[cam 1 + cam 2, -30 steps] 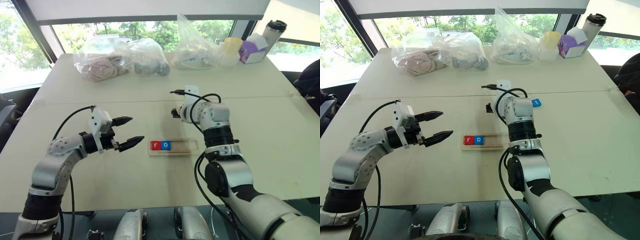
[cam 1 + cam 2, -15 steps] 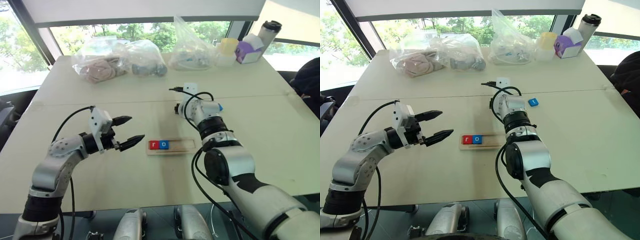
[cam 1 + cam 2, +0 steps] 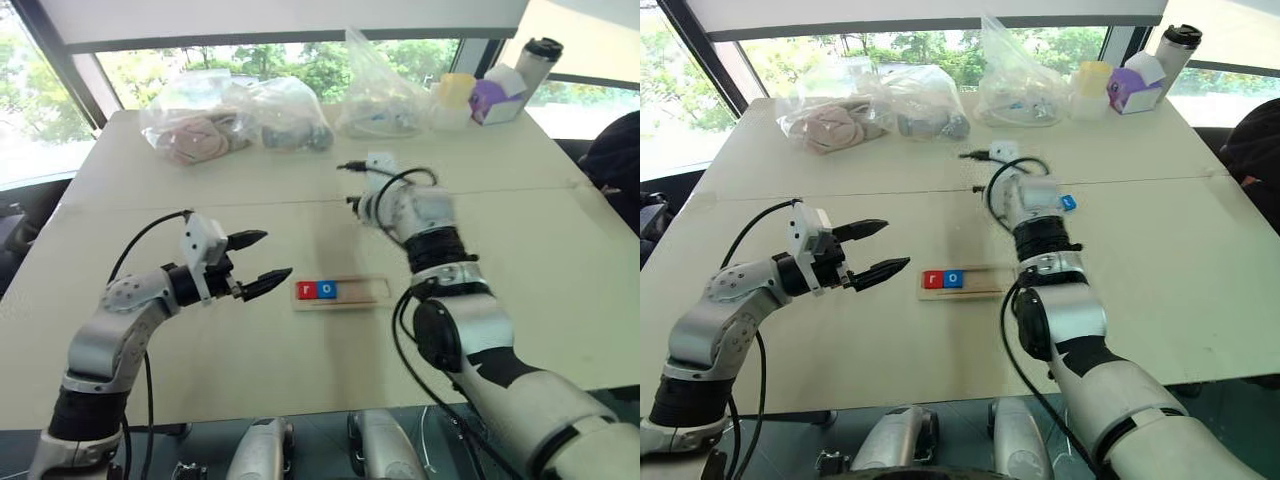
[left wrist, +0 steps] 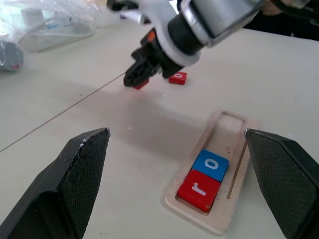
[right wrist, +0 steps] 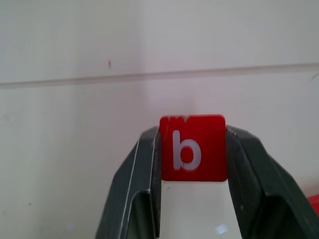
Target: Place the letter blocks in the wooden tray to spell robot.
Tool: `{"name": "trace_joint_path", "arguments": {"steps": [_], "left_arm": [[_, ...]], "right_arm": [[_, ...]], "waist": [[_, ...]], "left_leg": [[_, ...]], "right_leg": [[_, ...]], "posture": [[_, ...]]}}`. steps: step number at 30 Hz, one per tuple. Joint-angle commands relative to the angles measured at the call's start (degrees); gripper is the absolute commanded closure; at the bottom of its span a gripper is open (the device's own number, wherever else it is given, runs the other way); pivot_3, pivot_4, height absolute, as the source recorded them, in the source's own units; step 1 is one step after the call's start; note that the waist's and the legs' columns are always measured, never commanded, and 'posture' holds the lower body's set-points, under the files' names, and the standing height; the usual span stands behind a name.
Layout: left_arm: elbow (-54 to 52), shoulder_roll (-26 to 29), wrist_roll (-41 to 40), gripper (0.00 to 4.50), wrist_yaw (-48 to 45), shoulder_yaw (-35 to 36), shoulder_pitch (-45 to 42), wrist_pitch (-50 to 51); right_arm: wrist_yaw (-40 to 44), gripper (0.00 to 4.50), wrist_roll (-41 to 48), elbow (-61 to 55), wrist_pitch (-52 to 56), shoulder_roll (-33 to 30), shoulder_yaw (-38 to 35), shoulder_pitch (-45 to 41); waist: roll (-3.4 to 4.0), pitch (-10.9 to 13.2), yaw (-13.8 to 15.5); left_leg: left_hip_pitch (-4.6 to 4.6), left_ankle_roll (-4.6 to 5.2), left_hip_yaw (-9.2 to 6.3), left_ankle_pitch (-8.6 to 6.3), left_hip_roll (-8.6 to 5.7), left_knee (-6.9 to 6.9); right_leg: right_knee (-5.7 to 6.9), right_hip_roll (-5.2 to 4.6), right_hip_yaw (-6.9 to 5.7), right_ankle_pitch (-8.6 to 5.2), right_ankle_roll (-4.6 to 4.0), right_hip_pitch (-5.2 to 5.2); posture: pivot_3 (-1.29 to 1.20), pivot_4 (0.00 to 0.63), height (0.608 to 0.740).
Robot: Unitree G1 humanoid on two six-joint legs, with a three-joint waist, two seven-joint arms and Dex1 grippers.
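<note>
The red b's side [image 5: 164, 148] that must meet the blue o is covered by my fingers, so my right gripper should keep going to open space [image 3: 1105, 282] beside the tray and let go.
The wooden tray [image 3: 352, 293] lies at the table's middle, holding a red "r" block [image 3: 306, 290] and a blue "o" block [image 3: 327, 290] at its left end. Beyond the tray, my right gripper [image 5: 192, 167] is shut on a red "b" block [image 5: 192, 148] and holds it just above the table, as the left wrist view also shows [image 4: 141, 82]. Another red block [image 4: 178, 77] lies on the table behind it. A blue block [image 3: 1068, 203] rests to the right of that wrist. My left gripper [image 3: 277, 255] hangs open and empty, left of the tray.
Clear plastic bags [image 3: 235, 125] with soft items sit along the far side, with another bag [image 3: 385, 100] beside them. A yellow cup [image 3: 458, 95], a purple box [image 3: 492, 100] and a tumbler [image 3: 540, 60] stand at the far right corner.
My right gripper went from open to shut on the red "b" block and rose with it off the table. The left arm stayed still.
</note>
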Motion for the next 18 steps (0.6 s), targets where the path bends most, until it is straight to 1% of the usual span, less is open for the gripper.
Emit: {"name": "trace_joint_path", "arguments": {"steps": [1,3,4,6,10,13,15,18], "left_arm": [[-1.27,-0.37,-1.38,0.00,-0.13,-0.09,-0.51,0.28],[-0.99,-0.56,-1.24,0.00,-0.38,-0.66,-0.56,0.22],[-0.85,-0.62,-1.18,0.00,-0.49,-0.82,-0.61,0.21],[-0.40,-0.65,-1.26,0.00,-0.82,-0.81,-0.81,0.27],[1.56,-0.31,-1.19,0.00,-2.06,-0.93,-2.23,0.17],[2.41,-0.07,-1.07,0.00,-2.87,-1.09,-2.89,0.04],[3.22,0.04,-0.67,0.00,-3.69,-1.65,-3.67,-0.25],[3.68,0.12,-0.45,0.00,-4.34,-1.98,-4.14,-0.48]], "right_arm": [[3.93,3.35,3.52,-18.64,16.14,-3.59,-0.56,3.58],[5.12,3.35,7.51,-27.50,20.85,-7.28,-0.81,8.84],[6.33,3.35,9.80,-31.64,21.44,-9.70,0.11,11.51],[5.28,3.35,14.57,-37.26,21.49,-12.21,-0.26,16.62],[-2.54,3.35,22.99,-47.15,21.49,-14.24,-3.34,28.06],[-8.71,3.35,28.33,-49.96,21.49,-14.57,-5.17,32.89],[-13.99,3.35,32.75,-51.15,21.49,-13.27,-7.96,37.07],[-20.86,3.35,39.47,-51.77,21.49,-12.67,-9.89,39.88]], "waist": [[-0.01,-0.01,0.13],[-0.04,-0.03,0.08],[-0.04,-0.03,0.06],[-0.01,-0.01,0.14],[0.02,0.01,-0.32],[0.02,0.01,-0.43],[0.02,0.01,-0.19],[0.01,0.01,-0.11]], "left_leg": [[0.00,0.02,0.00,-0.02,0.00,0.00],[0.01,0.03,0.00,-0.02,0.01,-0.08],[0.02,0.03,0.00,-0.02,0.01,-0.08],[0.02,0.04,0.00,-0.02,0.01,-0.10],[0.03,0.04,0.01,-0.02,0.04,-0.09],[0.05,0.04,0.02,-0.02,0.05,-0.08],[0.06,0.04,0.03,-0.02,0.05,-0.07],[0.07,0.05,0.03,-0.02,0.04,-0.05]], "right_leg": [[-0.04,0.00,0.00,0.00,0.00,0.01],[-0.22,0.00,0.00,0.00,0.00,0.06],[-0.22,0.00,-0.01,0.00,0.00,0.08],[-0.26,0.00,-0.01,0.00,0.00,0.09],[-0.25,0.03,0.00,0.00,0.00,0.09],[-0.20,0.07,0.01,0.00,0.01,0.09],[-0.19,0.08,0.00,-0.01,0.02,0.12],[-0.20,0.11,0.01,-0.01,0.03,0.16]], "posture": [[0.00,0.150,0.740],[0.00,0.150,0.740],[0.00,0.150,0.740],[0.00,0.150,0.740],[0.00,0.150,0.740],[0.00,0.150,0.740],[0.00,0.150,0.740],[0.00,0.150,0.740]]}}
